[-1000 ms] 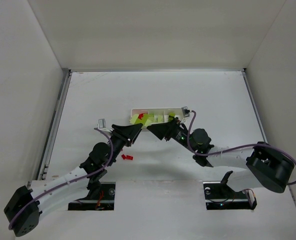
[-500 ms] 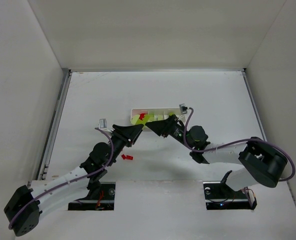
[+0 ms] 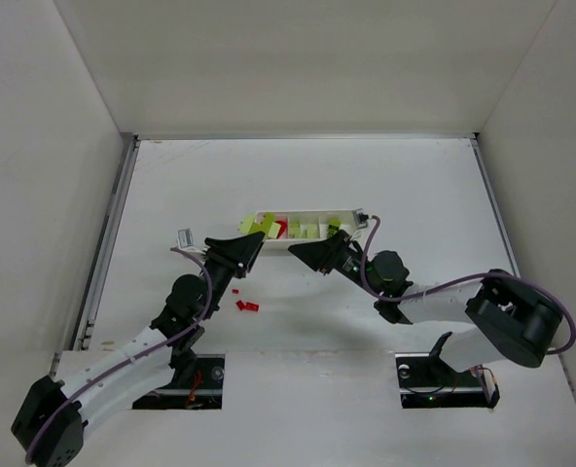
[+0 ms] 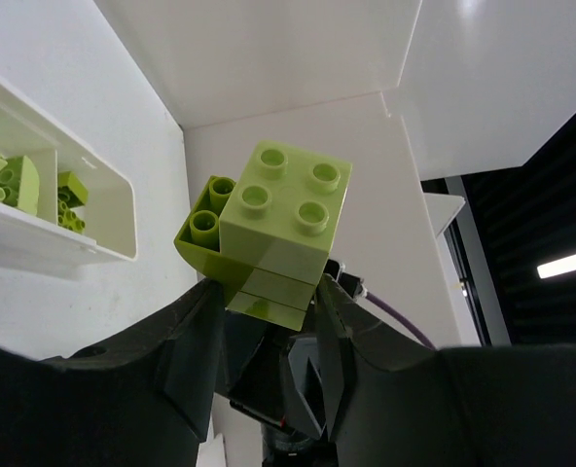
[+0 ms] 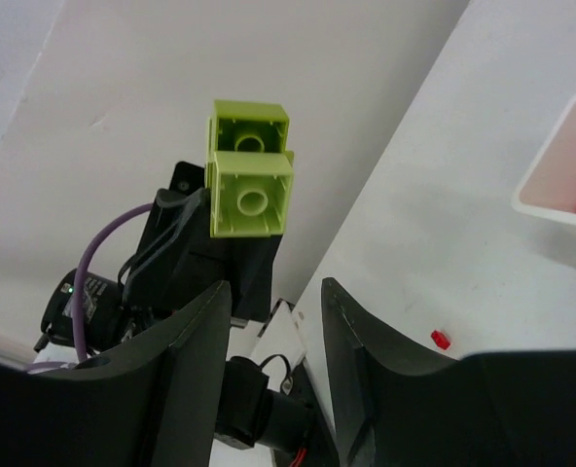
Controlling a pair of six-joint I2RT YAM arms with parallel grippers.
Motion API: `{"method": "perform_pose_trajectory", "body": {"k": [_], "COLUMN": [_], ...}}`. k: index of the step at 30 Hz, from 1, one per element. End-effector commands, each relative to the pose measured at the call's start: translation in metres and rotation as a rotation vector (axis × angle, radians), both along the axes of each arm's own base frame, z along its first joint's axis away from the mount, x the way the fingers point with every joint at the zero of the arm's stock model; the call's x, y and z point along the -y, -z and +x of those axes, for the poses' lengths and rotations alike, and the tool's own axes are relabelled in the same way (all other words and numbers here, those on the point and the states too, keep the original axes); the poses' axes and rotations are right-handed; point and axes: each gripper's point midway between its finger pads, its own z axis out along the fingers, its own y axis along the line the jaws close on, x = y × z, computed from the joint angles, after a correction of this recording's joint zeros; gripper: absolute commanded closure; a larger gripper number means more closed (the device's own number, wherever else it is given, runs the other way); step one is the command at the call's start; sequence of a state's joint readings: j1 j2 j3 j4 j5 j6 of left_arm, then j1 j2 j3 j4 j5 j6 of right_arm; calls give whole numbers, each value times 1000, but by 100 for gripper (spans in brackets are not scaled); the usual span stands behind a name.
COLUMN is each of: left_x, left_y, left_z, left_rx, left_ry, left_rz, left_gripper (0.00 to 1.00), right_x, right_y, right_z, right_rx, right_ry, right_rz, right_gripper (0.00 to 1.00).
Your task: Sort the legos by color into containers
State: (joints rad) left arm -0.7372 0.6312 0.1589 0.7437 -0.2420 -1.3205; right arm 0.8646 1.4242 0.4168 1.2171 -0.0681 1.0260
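The stack in my left gripper joins light green legos to darker green ones (image 4: 205, 230). Next, my right gripper takes a light green lego (image 5: 252, 199) off before I sort them.
My left gripper (image 3: 248, 243) is shut on a stack of yellow-green legos (image 3: 252, 226), held just off the left end of the white tray (image 3: 350, 214). In the left wrist view the stack (image 4: 278, 229) sits between the gripper (image 4: 269, 292) fingers. The tray (image 4: 93, 248) there holds yellow-green legos (image 4: 20, 180). My right gripper (image 3: 301, 252) is open and empty in front of the tray. It is open in its own view (image 5: 276, 287), facing the held stack (image 5: 249, 180). A red lego (image 3: 281, 228) and yellow-green legos (image 3: 312, 231) lie in the tray.
Three small red legos (image 3: 247, 305) lie loose on the table in front of my left gripper; one shows in the right wrist view (image 5: 441, 339). White walls close in the table on the far side and both flanks.
My left gripper has swung left and a little farther back with the yellow-green stack, away from my right gripper. My right gripper has drawn back slightly from the tray.
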Motion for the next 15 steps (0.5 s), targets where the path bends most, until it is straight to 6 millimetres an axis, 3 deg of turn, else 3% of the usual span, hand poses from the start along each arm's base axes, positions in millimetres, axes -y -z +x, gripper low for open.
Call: {"method": "perform_pose_trajectory", "body": {"k": [1, 3, 7, 9, 15], "left_x": [-2, 1, 9, 11, 15], "left_y": [-24, -21, -17, -20, -28], "left_z": [-2, -2, -4, -7, -14], "left_rx": [80, 73, 57, 65, 83], "left_ry": [10, 21, 52, 64, 91], "left_rz": [-30, -27, -24, -32, -46], "left_gripper": [79, 79, 79, 79, 79], "right_x": [9, 9, 1, -5, -16], "right_y": [-24, -26, -36, -38, -36], "right_z": [-6, -3, 0, 2, 12], "right_rx": [54, 61, 83, 88, 84], "right_ry": [-5, -3, -21, -38, -50], "right_rz": [65, 64, 73, 73, 71], "right_gripper": [52, 49, 27, 22, 28]}}
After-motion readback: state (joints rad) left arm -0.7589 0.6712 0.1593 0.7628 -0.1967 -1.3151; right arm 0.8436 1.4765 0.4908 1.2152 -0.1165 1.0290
